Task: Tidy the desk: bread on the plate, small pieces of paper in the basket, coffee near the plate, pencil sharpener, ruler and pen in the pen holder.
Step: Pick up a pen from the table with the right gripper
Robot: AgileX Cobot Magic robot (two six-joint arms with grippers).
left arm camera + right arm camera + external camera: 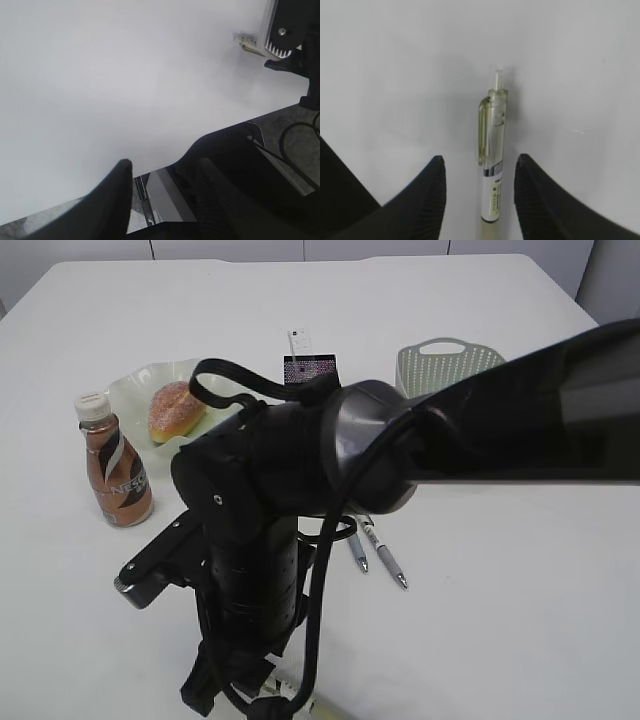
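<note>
My gripper will lower in the clear-and-white pen (325, 708), which will lean with its end sticking out, as the white ruler (299, 342) sticks up above the pen holder.
A clear-and-white pen (493, 150) lies on the white table between the fingers of my right gripper (479, 162), which stands open around it without touching it. In the exterior view the right arm (300, 470) reaches down at the front centre, and the pen's pale end (303, 704) shows beside it. Two more pens (372, 550) lie to the arm's right. The bread (176, 410) sits on the plate (135, 390), with the coffee bottle (115, 472) standing in front. My left gripper (164, 167) is open and empty over the table's edge.
The pale green basket (445, 365) stands at the back right. A dark patterned pen holder (310, 368) with a white ruler (299, 341) sticking up shows behind the arm. The right arm's bulk hides the table's middle.
</note>
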